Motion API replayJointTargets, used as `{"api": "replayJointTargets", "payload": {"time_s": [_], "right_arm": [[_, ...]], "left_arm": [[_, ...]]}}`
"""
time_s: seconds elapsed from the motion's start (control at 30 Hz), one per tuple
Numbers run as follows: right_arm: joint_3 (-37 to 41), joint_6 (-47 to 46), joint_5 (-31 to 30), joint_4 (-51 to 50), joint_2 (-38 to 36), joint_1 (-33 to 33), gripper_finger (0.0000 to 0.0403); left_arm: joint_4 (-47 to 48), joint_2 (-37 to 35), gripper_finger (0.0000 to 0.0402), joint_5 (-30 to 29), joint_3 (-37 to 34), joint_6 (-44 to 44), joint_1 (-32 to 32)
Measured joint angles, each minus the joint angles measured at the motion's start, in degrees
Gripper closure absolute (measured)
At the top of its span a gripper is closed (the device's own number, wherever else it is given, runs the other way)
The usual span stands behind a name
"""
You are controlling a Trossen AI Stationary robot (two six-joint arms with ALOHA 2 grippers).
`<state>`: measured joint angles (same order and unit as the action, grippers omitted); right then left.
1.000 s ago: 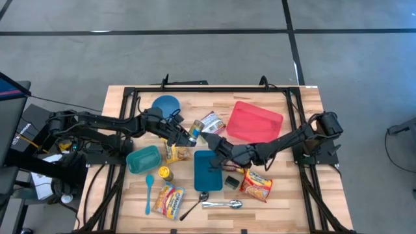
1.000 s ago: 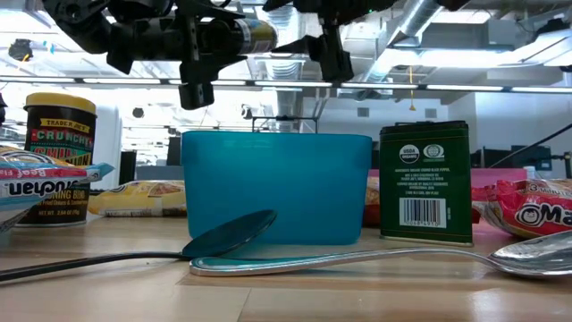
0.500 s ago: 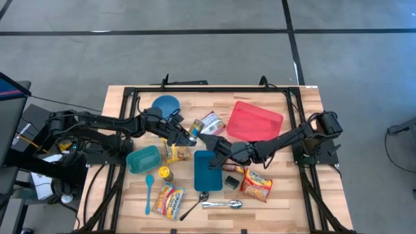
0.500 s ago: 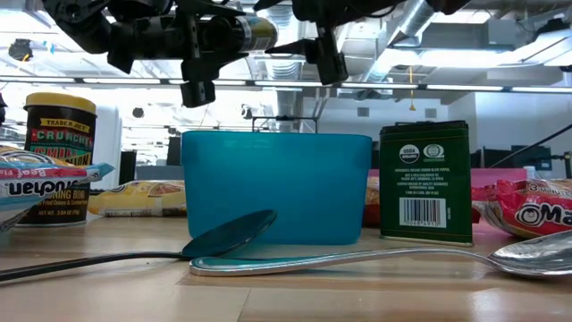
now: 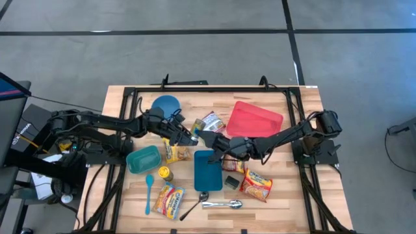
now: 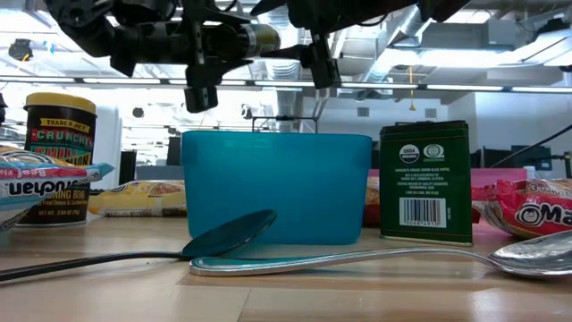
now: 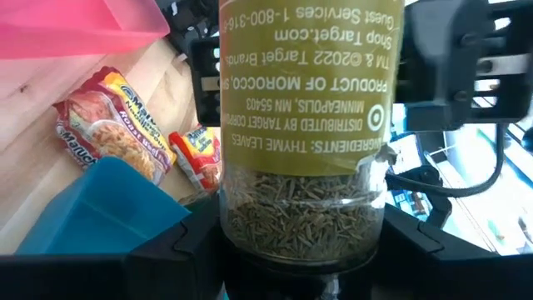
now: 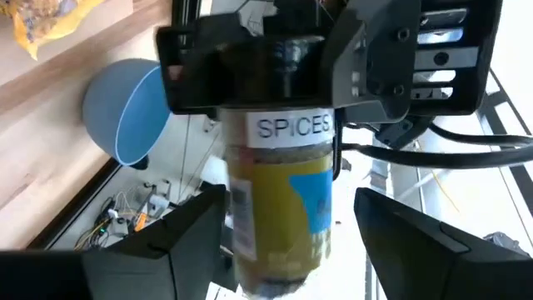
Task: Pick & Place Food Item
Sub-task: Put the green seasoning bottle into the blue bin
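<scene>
My right gripper should slide further over the yellow-green label (image 8: 281, 208) and close before my left gripper opens, because the jar's base (image 8: 273, 284) sits shallow at the ends of my right gripper's fingers.
A spice jar of dried thyme (image 7: 304, 125) with a yellow-green label hangs level in the air above the table's middle (image 5: 190, 134), held by my left gripper (image 5: 182, 134). My right gripper (image 5: 205, 138) faces it from the table's right side and is open. Its two fingers (image 8: 187, 233) stand on either side of the jar's free end (image 8: 283, 208) with small gaps, touching nothing. In the low view the jar (image 6: 253, 38) shows high above the teal bin (image 6: 273, 188). My left gripper pinches the jar's black lid end (image 7: 304, 225) between its two fingers, which lie across the jar. The fingers come level from the table's left side. The jar is lifted clear and lies level, its free end pointing toward my right gripper.
Below the grippers stand a teal bin (image 5: 209, 169), a teal rectangular container (image 5: 143, 159), a blue bowl (image 5: 167, 104) and a pink tray (image 5: 255, 121). Noodle packets (image 5: 257, 184), a dark tin (image 6: 424, 183), a lidded jar (image 6: 58, 156) and spoons (image 5: 221, 204) lie toward the near edge.
My right gripper has gone toward the table's left, up to the jar's free end, and has rolled a little about its own axis; its fingers stay apart. My left gripper and the jar have kept still.
</scene>
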<state>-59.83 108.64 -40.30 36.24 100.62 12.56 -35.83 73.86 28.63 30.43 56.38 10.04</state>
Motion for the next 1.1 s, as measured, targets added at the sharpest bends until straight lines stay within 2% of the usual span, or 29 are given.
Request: {"api": "replayJointTargets", "payload": {"time_s": [0.13,0.27,0.43,0.7,0.87,1.1], "right_arm": [[0.07,-0.02,-0.72,-1.58,0.00,0.00,0.0143],[0.05,-0.03,-4.92,-2.74,0.00,0.28,0.0143],[0.04,-0.02,-6.35,-2.82,-0.02,1.10,0.0153],[0.00,0.00,-6.33,-4.19,-0.02,1.29,0.0194],[0.00,-0.04,-6.36,-4.31,-0.02,1.29,0.0217],[0.00,-0.20,-6.50,-4.32,-0.04,1.29,0.0229]], "left_arm": [[-1.88,4.97,0.0206,2.01,3.53,0.02,-0.50],[-2.06,7.37,0.0208,3.00,5.94,0.04,-0.70],[-2.07,7.75,0.0199,3.10,5.84,-0.24,-0.63],[-2.01,7.75,0.0208,2.81,5.84,-0.31,-0.63],[-2.00,7.75,0.0194,2.85,5.84,-0.35,-0.63],[-2.04,7.75,0.0206,2.88,5.84,-0.44,-0.63]]}}
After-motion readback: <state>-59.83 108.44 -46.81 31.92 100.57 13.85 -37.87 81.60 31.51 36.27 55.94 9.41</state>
